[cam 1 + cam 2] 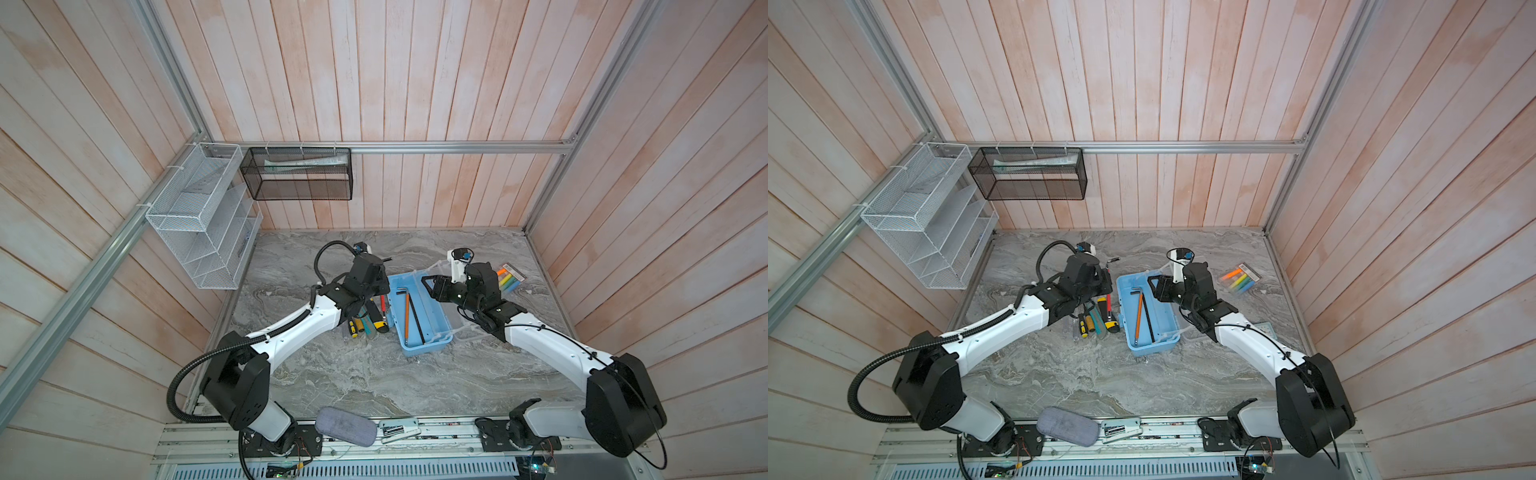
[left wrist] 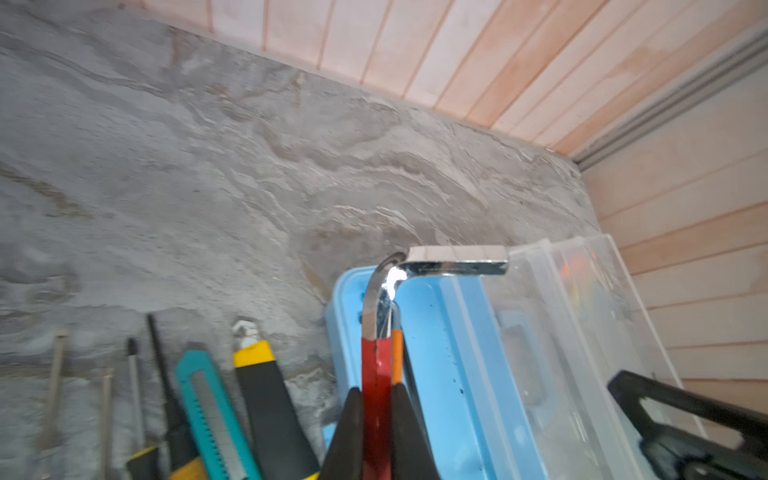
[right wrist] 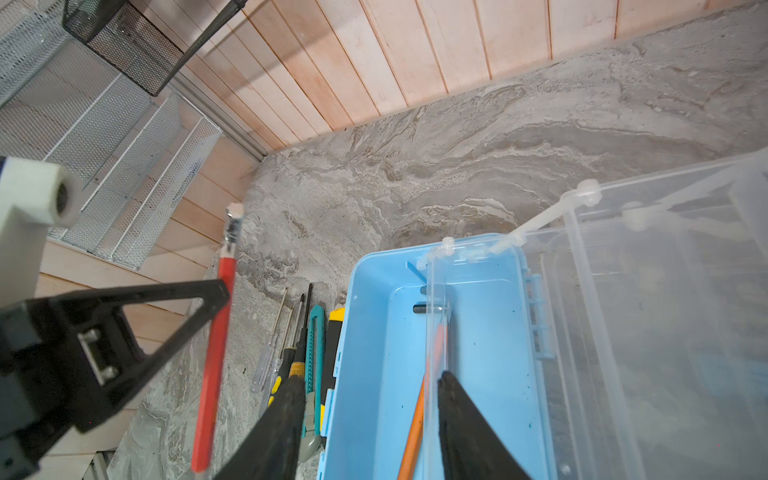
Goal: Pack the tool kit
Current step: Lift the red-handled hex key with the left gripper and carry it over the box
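Observation:
The red-sleeved hex key (image 2: 377,364) runs the same way as the orange-sleeved hex key (image 1: 406,317), so my left gripper keeps moving it into the light-blue box until the two lie side by side.
The light-blue box (image 1: 436,322) of the tool kit lies mid-table with its clear lid (image 3: 623,332) swung up on the right. An orange-sleeved hex key (image 1: 407,316) and a black hex key (image 1: 417,322) lie inside. My left gripper (image 2: 377,390) is shut on a red-sleeved chrome hex key (image 2: 376,365), held just outside the box's left wall (image 1: 1108,305). Below it lie a yellow-black utility knife (image 2: 270,395), a teal cutter (image 2: 208,399) and screwdrivers (image 1: 353,328). My right gripper (image 3: 371,377) hovers open over the box, one finger beside the lid's free edge.
A pack of bright markers (image 1: 510,277) lies at the right by the wall. A grey pouch (image 1: 345,426) and a small white device (image 1: 399,430) sit at the front edge. A white mesh organiser (image 1: 199,224) and a black mesh basket (image 1: 299,174) hang at the back left.

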You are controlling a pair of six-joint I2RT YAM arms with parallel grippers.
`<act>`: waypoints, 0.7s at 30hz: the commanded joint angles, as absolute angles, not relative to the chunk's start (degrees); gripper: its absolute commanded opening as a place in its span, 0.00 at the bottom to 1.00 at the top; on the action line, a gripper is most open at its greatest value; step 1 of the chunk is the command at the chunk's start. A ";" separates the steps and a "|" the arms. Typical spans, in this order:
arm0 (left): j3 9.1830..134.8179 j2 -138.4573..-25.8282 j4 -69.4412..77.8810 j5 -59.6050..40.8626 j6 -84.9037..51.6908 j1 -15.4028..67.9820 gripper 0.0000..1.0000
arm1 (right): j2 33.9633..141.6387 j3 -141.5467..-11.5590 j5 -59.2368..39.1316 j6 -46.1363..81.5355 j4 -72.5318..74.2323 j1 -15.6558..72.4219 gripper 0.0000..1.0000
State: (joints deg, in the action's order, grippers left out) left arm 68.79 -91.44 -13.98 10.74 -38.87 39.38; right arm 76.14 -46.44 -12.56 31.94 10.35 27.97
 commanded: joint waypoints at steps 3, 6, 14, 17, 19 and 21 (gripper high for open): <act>72.01 -95.90 -8.93 11.25 -43.56 41.95 0.00 | 73.68 -45.64 -13.15 32.47 10.55 27.59 0.51; 71.74 -97.68 -8.11 10.69 -45.30 42.75 0.00 | 73.50 -45.10 -13.05 32.74 10.79 27.51 0.51; 69.86 -101.62 -6.59 9.32 -48.67 43.42 0.00 | 74.09 -44.38 -13.63 33.04 11.41 27.45 0.51; 70.16 -103.28 -6.52 9.24 -48.46 43.40 0.00 | 74.18 -44.30 -13.80 33.05 11.44 27.51 0.51; 70.87 -104.34 -6.84 9.19 -48.09 43.44 0.00 | 74.29 -44.17 -13.83 33.09 11.43 27.53 0.51; 71.57 -105.37 -7.27 9.05 -47.50 43.41 0.00 | 74.35 -44.12 -13.94 33.13 11.47 27.46 0.51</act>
